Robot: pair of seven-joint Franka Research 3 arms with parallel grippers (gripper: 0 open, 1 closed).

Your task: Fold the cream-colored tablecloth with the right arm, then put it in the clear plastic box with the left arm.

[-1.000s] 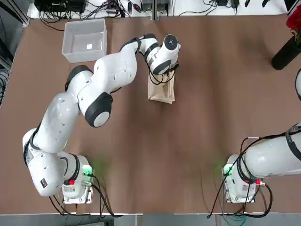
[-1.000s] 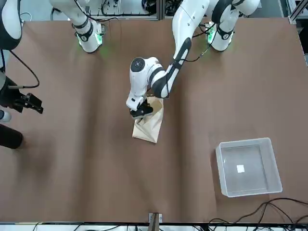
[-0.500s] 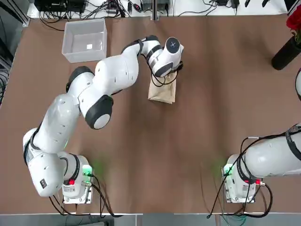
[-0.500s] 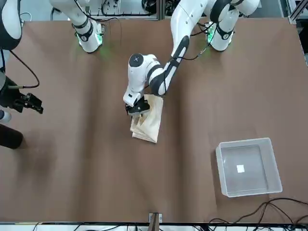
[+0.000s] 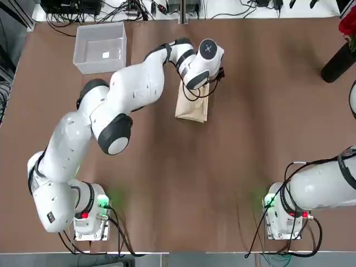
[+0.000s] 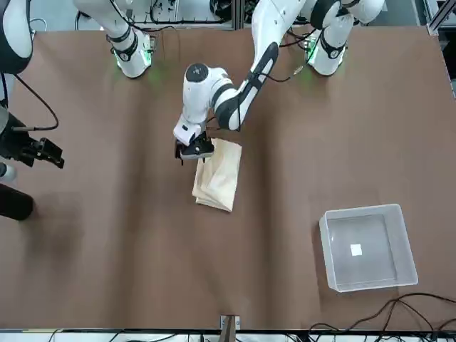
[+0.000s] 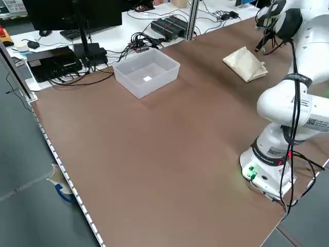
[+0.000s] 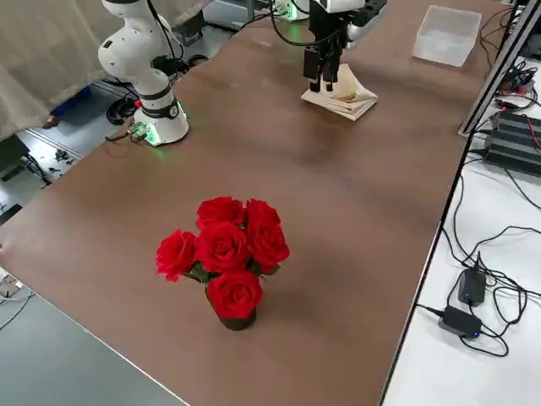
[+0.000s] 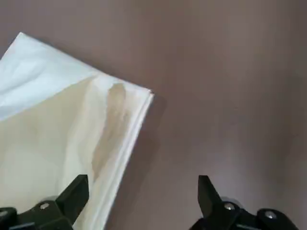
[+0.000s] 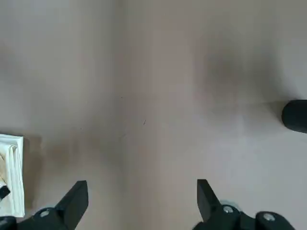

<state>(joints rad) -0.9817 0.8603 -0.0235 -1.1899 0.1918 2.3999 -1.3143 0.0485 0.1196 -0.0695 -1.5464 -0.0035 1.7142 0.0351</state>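
Note:
The cream-colored tablecloth (image 6: 221,173) will stay folded in one bundle when I carry it to the box, because the layered edges (image 6: 213,204) lie close together.
The cream-colored tablecloth (image 5: 192,105) (image 6: 217,182) (image 9: 62,139) lies folded in a layered stack on the brown table, toward the far middle. My left gripper (image 6: 191,151) (image 9: 142,184) (image 8: 324,72) hovers open just above the stack's edge on my right side, one finger over fabric and the other over bare table. It holds nothing. The clear plastic box (image 5: 92,44) (image 6: 377,263) (image 7: 139,85) stands at the far left with only a small white label inside. My right gripper (image 10: 141,187) (image 6: 43,151) hangs open and idle at the table's right side, with an edge of the tablecloth (image 10: 10,175) in its wrist view.
A dark vase of red roses (image 8: 224,254) (image 5: 339,64) stands at the far right of the table. Cables and power bricks (image 5: 111,8) lie beyond the far edge. Both arm bases (image 5: 92,214) (image 5: 283,214) sit at the near edge.
The left gripper has opened and let go of the tablecloth, then shifted toward my right. The folded tablecloth stays on the table. The right arm has not moved.

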